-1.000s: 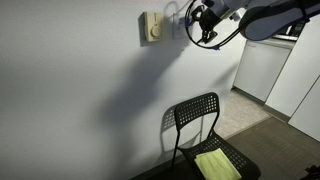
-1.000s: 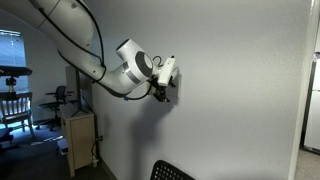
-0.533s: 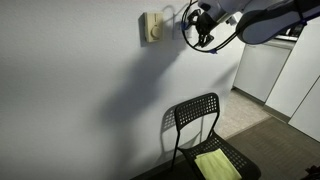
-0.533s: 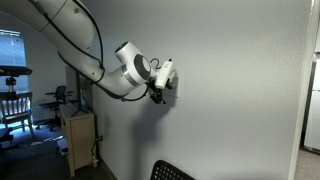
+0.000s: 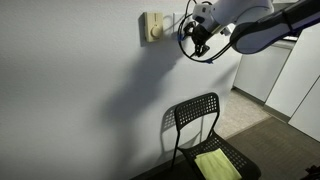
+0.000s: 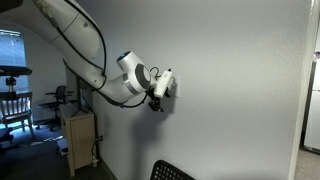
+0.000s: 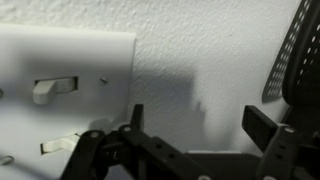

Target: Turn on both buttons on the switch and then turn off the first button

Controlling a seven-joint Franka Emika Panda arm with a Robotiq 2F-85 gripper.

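Observation:
I should go back toward the switch and line up a finger with its toggle levers (image 7: 54,90), because my gripper's fingers are facing plain wall (image 7: 195,100) next to the switch.
The switch (image 7: 60,100) is a white wall plate at the left of the wrist view. Its two buttons show as small white levers, one upper (image 7: 55,88) and one lower (image 7: 60,146). In an exterior view the switch (image 5: 168,20) sits on the wall just right of a cream-beige box (image 5: 152,27). My gripper (image 5: 190,32) is close to the wall, just right of the switch and not touching it. In the wrist view its fingers (image 7: 200,125) are spread apart over bare wall, with nothing between them. In an exterior view the gripper (image 6: 163,90) hides the switch.
A black mesh chair (image 5: 200,125) stands against the wall below, with a yellow-green cloth (image 5: 217,165) on its seat. White cabinets (image 5: 262,65) stand at the right. A wooden cabinet (image 6: 80,140) and a chair (image 6: 12,105) stand behind the arm.
My gripper has moved along the wall toward the switch and a little lower. It stays open. The two levers look unchanged.

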